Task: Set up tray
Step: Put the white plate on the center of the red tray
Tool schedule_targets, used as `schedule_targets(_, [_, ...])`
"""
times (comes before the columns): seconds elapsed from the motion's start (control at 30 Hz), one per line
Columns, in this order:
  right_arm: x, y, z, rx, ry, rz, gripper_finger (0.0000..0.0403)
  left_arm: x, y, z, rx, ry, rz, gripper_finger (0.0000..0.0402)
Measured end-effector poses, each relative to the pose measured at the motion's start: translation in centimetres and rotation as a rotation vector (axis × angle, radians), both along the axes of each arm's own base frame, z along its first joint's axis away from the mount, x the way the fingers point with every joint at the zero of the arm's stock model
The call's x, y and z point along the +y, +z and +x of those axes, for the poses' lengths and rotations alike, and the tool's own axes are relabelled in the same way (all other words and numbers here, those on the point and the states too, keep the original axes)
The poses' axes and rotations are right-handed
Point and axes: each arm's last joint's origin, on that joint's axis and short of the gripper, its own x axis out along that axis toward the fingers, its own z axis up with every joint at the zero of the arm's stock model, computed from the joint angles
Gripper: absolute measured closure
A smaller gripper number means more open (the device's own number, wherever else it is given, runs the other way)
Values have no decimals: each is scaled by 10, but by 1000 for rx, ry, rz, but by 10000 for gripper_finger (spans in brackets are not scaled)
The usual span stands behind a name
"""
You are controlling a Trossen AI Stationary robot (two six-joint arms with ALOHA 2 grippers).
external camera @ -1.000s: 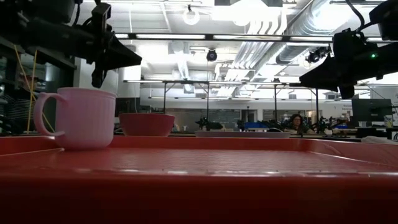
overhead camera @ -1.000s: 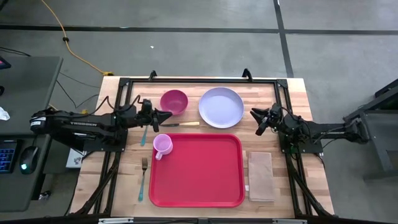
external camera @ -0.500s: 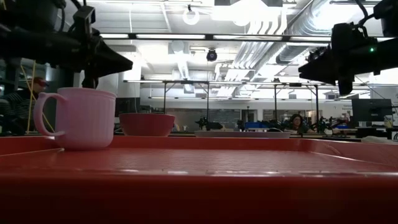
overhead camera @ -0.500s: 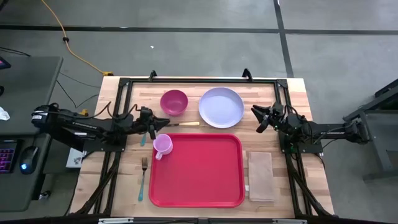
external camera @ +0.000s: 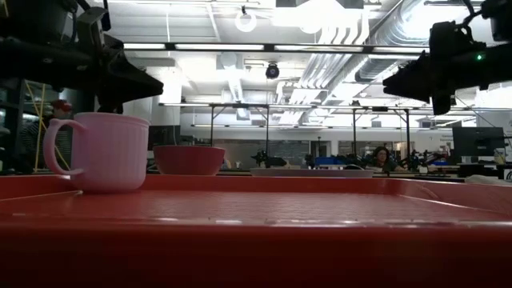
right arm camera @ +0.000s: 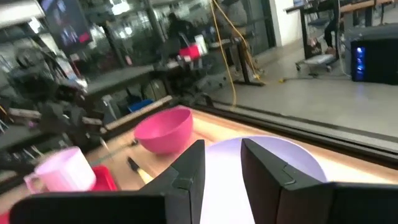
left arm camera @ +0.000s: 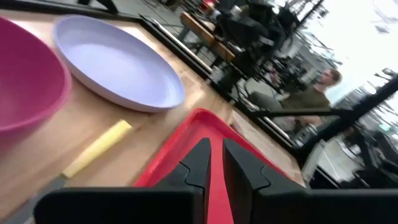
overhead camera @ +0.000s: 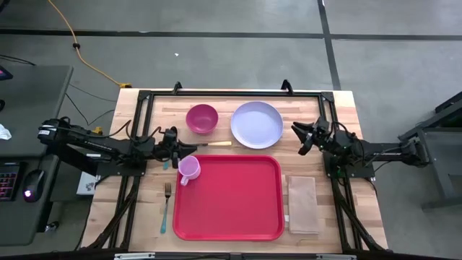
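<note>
My right gripper is pointing level across the flat lavender plate (overhead camera: 255,125). I should lift the gripper, tilt its fingers down and pinch the rim (overhead camera: 281,124) closest to my right arm.
The red tray (overhead camera: 238,206) lies at the table's near middle; the low view looks across its floor (external camera: 264,212). A pink mug (overhead camera: 189,168) (external camera: 100,152) stands upright on the tray's far left corner. My left gripper (overhead camera: 189,149) (left arm camera: 214,149) hovers just beyond the mug, open by a narrow gap and holding nothing. My right gripper (overhead camera: 299,140) (right arm camera: 222,152) is open in the air, right of the lavender plate (overhead camera: 256,124) (right arm camera: 273,158). The plate and the magenta bowl (overhead camera: 202,118) (left arm camera: 25,87) rest on the table beyond the tray.
A yellow-handled knife (overhead camera: 215,144) (left arm camera: 99,149) lies between the bowl and the tray. A fork (overhead camera: 167,206) lies left of the tray, and a teal utensil (overhead camera: 165,160) lies under my left arm. The tan napkin (overhead camera: 302,204) lies right of the tray. A black frame rims the table.
My left gripper has drifted toward the table's near edge and slightly toward its left edge, ending close beyond the mug. The mug, the tray and the other things have stayed put.
</note>
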Motion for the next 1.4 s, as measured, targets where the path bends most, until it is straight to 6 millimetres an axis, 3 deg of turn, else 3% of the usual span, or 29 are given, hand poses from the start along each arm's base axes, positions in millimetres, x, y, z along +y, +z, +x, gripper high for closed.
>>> schedule_targets(0.37, [-1, 47, 10, 284, -18, 12, 320, -2, -2, 0, 23, -56, -8, 328])
schedule_targets(0.53, [-2, 58, 22, 372, -17, 20, 320, -2, -1, 0, 19, -57, 1, 328])
schedule_targets(0.83, [-15, 49, 39, 451, -10, 143, 320, -2, 15, -12, -86, -108, 123, 328])
schedule_targets(1.4, [-53, 31, 40, 468, 3, 408, 320, 1, 19, -49, -100, -111, 168, 328])
